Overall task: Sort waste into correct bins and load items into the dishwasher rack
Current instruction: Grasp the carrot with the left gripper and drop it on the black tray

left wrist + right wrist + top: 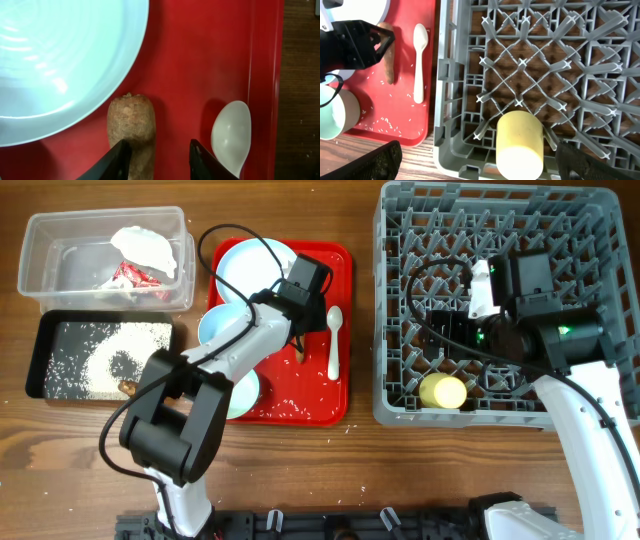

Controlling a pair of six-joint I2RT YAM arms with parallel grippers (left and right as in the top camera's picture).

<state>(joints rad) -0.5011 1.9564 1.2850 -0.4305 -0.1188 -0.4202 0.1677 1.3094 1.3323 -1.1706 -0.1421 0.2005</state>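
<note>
I should carry the brown food piece to the black tray [108, 355] with my left gripper, which is reaching across the pale blue bowl [213, 322], before my right gripper comes in.
My left gripper [160, 157] is open low over the red tray [200, 60], and the brown stick-shaped food piece [132, 125] lies between its fingers against the left one. The white plastic spoon [231, 135] lies just to the right and the pale blue plate [55, 60] to the upper left. My right gripper [480, 167] is wide open above the grey dishwasher rack [590, 220], with the yellow cup [519, 142] standing upside down in the rack between the fingers. One pale blue bowl and one pale green bowl [222, 325] [243, 392] sit on the tray's left side.
The clear tub [60, 240] at the back left holds crumpled white paper [148, 248] and the red-and-white wrapper [135, 277]. The black tray [50, 330] in front of it holds white rice. Loose rice grains [295, 405] lie on the red tray.
</note>
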